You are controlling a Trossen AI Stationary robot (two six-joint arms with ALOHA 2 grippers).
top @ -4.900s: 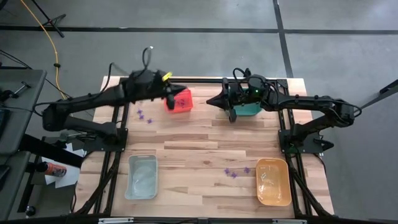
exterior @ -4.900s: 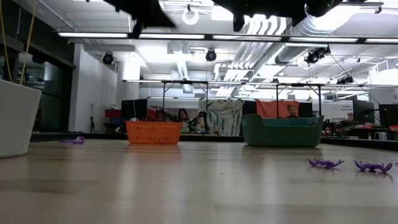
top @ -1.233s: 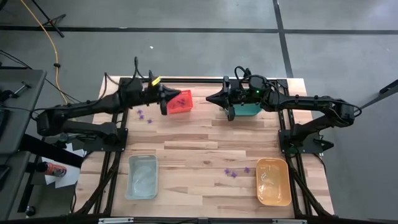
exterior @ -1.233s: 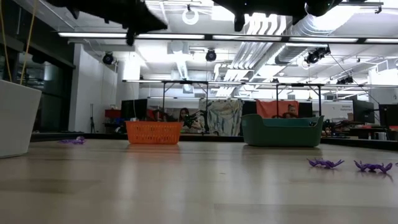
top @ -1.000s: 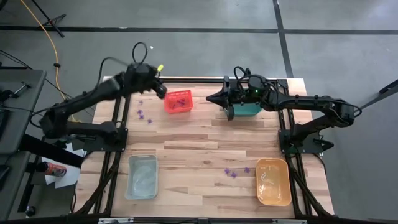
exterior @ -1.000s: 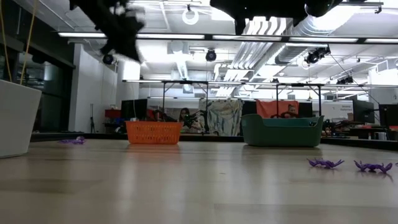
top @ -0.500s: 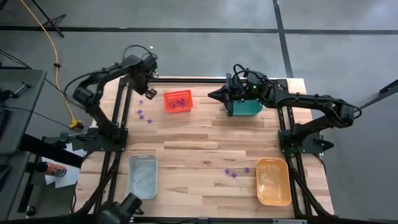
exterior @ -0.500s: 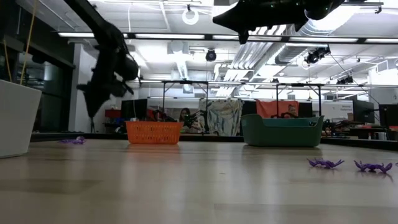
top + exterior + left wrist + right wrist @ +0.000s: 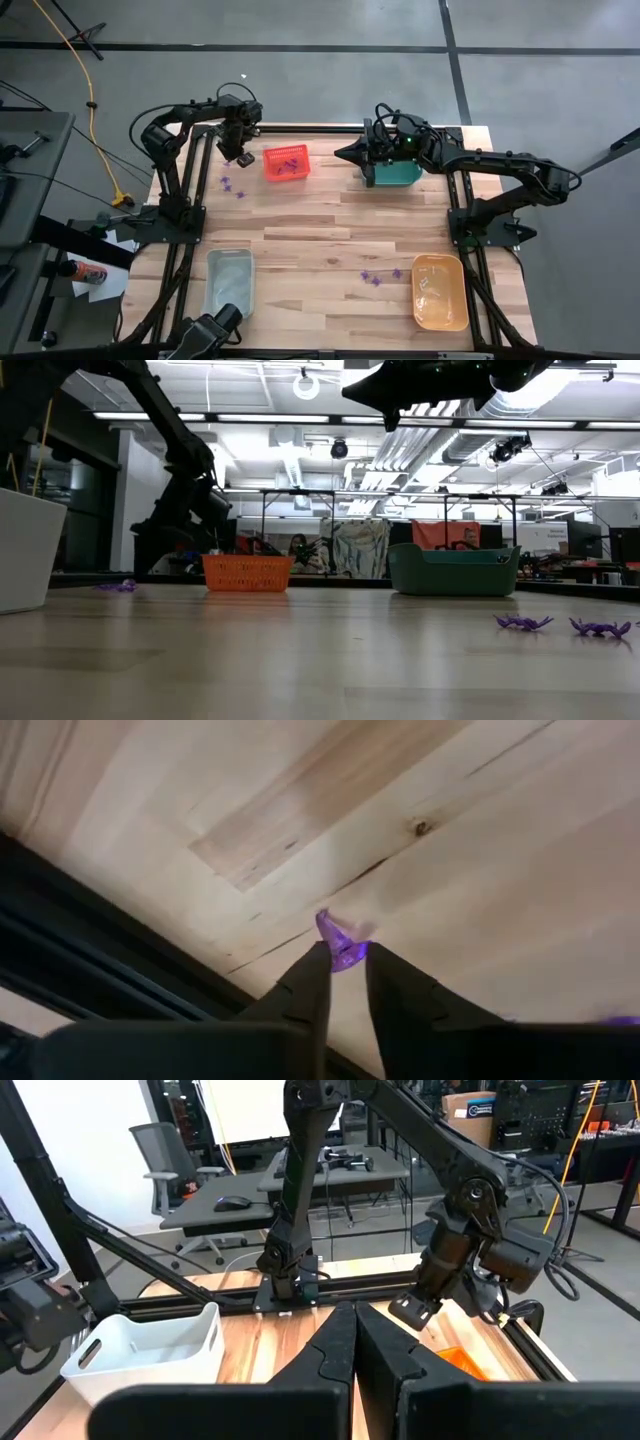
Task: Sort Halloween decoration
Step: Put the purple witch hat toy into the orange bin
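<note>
Only the purple trinket's near edge (image 9: 350,964) is at my left gripper's fingers, so I should open my left gripper, move it outward and close it farther over the trinket's body (image 9: 341,946).
My left gripper (image 9: 242,158) points down at the table's far left corner, just left of the red bin (image 9: 286,163). In the left wrist view it (image 9: 345,960) is shut on a tiny purple trinket (image 9: 338,938). Three more purple trinkets (image 9: 225,181) lie flat on the wood nearby, some lie inside the red bin, and three lie near the orange bin (image 9: 440,291), two of which show in the low view (image 9: 523,623). My right gripper (image 9: 340,157) hovers shut beside the green bin (image 9: 398,176), holding nothing (image 9: 352,1320). The small dark trinket is not visible. My left gripper pinches the purple trinket (image 9: 343,952) between its two fingertips (image 9: 318,960), coming from above and pointing down. The trinket's upper spike (image 9: 326,923) sticks out past the fingers, right at the tabletop; whether it is lifted clear I cannot tell.
A white bin (image 9: 229,283) stands at the near left and the orange bin at the near right. The black frame rail (image 9: 90,960) runs along the table edge right beside my left gripper. Bare wood lies across the table's middle (image 9: 330,225).
My left arm has swung away from above the red bin toward the table's far left corner, tipped its gripper to point down and come down to the tabletop onto a purple trinket. My right gripper has turned a little and shifted slightly toward the far edge.
</note>
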